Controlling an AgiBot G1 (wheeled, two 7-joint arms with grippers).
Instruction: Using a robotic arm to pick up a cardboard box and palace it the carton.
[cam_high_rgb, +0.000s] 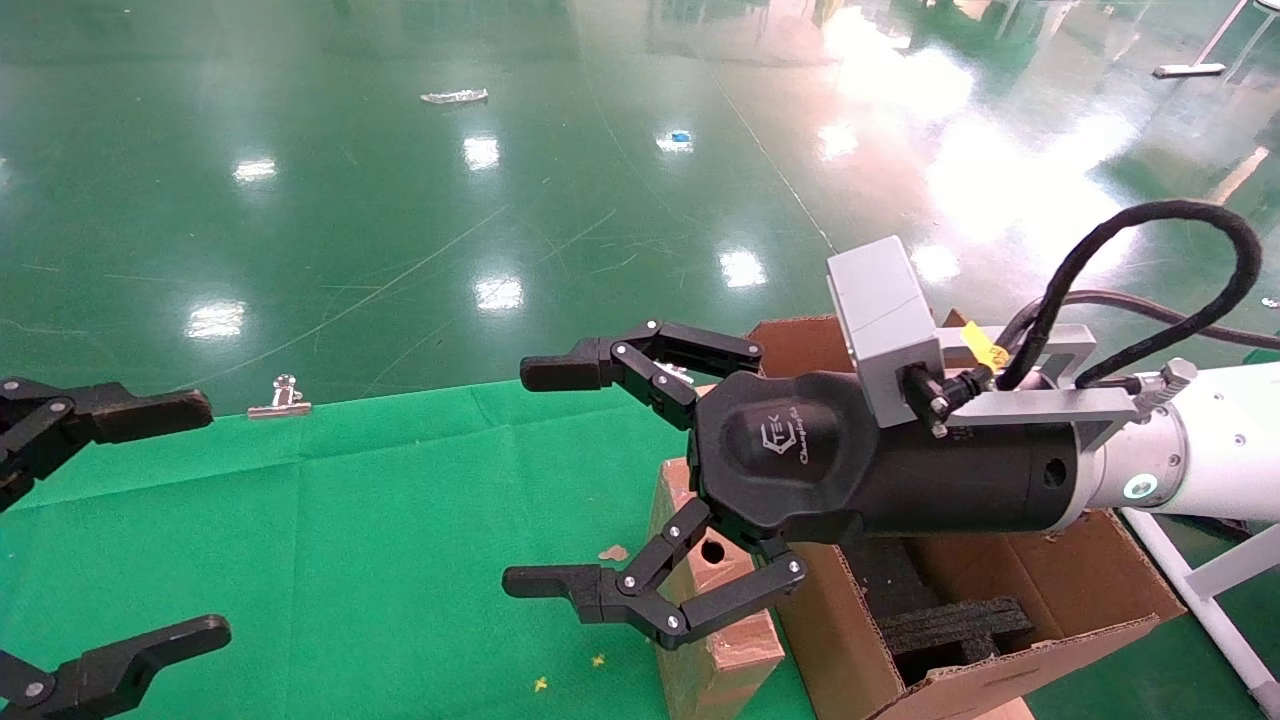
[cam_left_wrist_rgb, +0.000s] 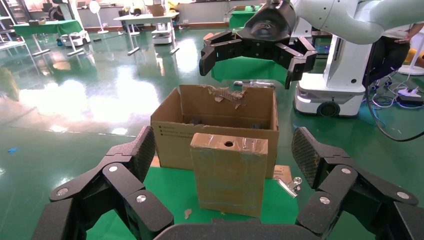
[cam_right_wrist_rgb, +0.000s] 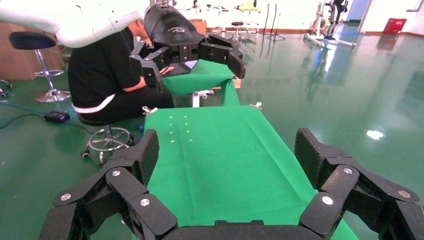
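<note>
Next, I pull my right gripper back, tip it down and set its fingers on either side of the box's narrow top, because it lies level and its fingers reach past the box over the green cloth.
The small reddish-brown cardboard box stands upright on the green cloth, close beside the carton's left wall, its round hole facing up. The robotic arm on my right ends in the right gripper, open and empty, hovering above the box and hiding part of it. My left gripper is open and empty at the cloth's left side. The left wrist view faces the box, with the carton behind it and the right gripper high above. The box is out of the right wrist view.
A metal binder clip lies at the cloth's far edge; another lies by the carton. Black foam sits inside the carton. A person in black sits on a stool beyond the table. Green floor surrounds it.
</note>
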